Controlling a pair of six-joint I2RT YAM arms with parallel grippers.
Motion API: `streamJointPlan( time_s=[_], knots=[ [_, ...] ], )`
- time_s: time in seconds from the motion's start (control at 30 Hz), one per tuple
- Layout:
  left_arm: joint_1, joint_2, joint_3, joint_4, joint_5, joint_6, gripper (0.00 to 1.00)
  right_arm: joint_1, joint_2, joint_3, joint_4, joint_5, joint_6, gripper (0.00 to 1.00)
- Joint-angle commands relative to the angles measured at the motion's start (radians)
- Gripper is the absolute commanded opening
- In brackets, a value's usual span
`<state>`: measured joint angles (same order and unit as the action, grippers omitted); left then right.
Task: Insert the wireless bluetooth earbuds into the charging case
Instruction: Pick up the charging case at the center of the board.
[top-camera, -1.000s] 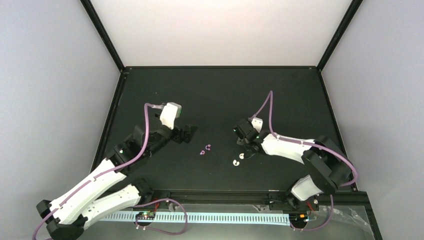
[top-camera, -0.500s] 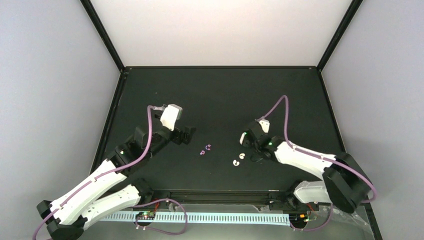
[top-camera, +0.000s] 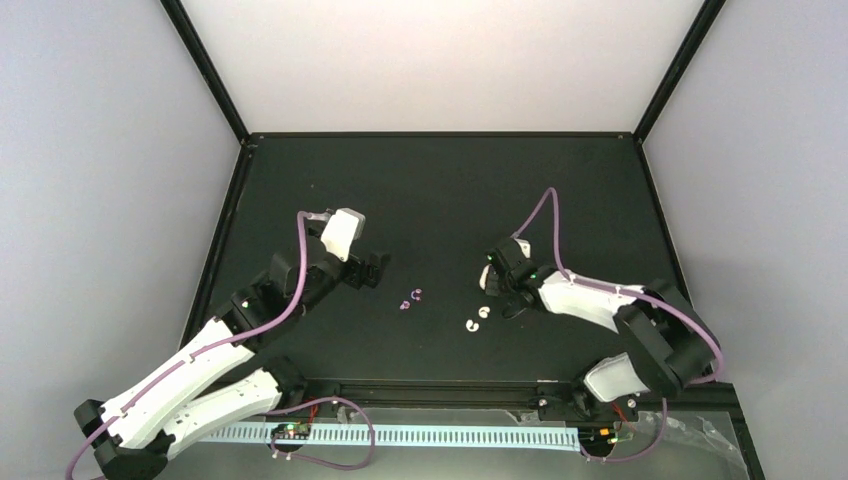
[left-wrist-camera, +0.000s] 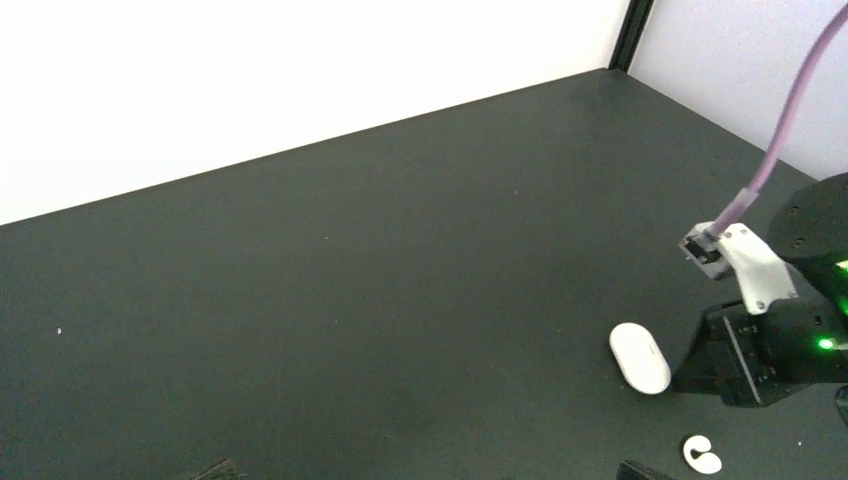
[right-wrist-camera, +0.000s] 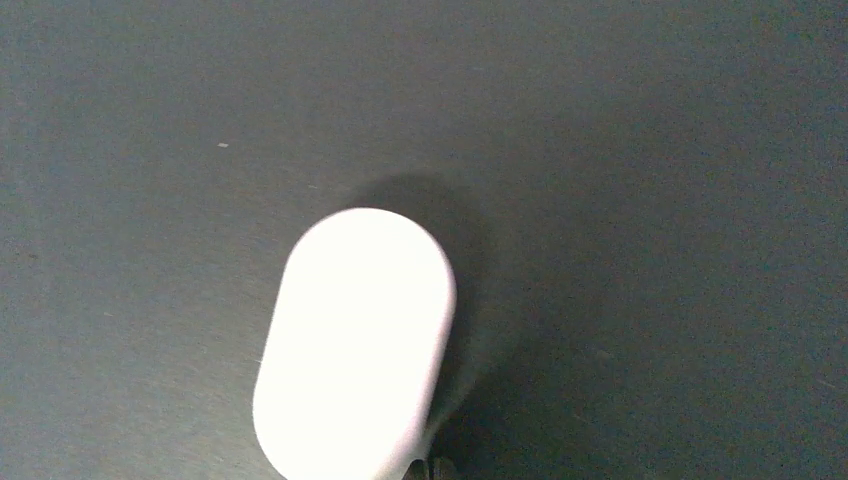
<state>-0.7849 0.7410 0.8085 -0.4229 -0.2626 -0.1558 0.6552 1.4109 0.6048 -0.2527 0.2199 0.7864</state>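
Note:
I should back off, open my right gripper and straddle the case (right-wrist-camera: 352, 345) squarely, because the charging case lies at a slant with its long edge (right-wrist-camera: 432, 398) next to my right gripper's closed fingers.
The charging case (right-wrist-camera: 355, 340) is a closed white pill lying flat on the black table. It also shows in the left wrist view (left-wrist-camera: 640, 357) and the top view (top-camera: 484, 282). My right gripper (top-camera: 496, 284) sits just to the right of the case. Only a sliver of its fingertips (right-wrist-camera: 432, 469) shows at the case's near end, and they look shut. Two white earbuds (top-camera: 484, 312) (top-camera: 469, 325) lie just in front of the case, and one shows in the left wrist view (left-wrist-camera: 702, 454). My left gripper (top-camera: 377, 268) is open and empty, well left of them.
Two tiny purple curled bits (top-camera: 417, 294) (top-camera: 405, 305) lie on the table between the grippers. The black table (top-camera: 440, 190) has a raised black frame, with white walls behind and at both sides.
My right arm swung out to the right and came back, its wrist turning beside the case. The left gripper shifted slightly. The earbuds and purple bits have not moved.

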Motion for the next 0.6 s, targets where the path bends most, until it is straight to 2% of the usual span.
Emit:
streamJointPlan(
  time_s=[0.0, 0.43, 0.53, 0.57],
  knots=[
    [0.004, 0.007, 0.001, -0.011, -0.025, 0.021, 0.99, 0.009, 0.079, 0.067, 0.052, -0.084, -0.024, 0.01],
    [0.003, 0.040, 0.007, -0.004, -0.020, 0.030, 0.99, 0.021, 0.247, 0.246, 0.108, -0.201, -0.088, 0.03],
    [0.004, 0.043, 0.007, -0.003, -0.020, 0.031, 0.99, 0.021, 0.210, 0.276, 0.094, -0.211, -0.153, 0.05],
    [0.004, 0.042, 0.008, -0.005, -0.022, 0.033, 0.99, 0.021, 0.171, 0.266, 0.099, -0.213, -0.180, 0.10]
  ],
)
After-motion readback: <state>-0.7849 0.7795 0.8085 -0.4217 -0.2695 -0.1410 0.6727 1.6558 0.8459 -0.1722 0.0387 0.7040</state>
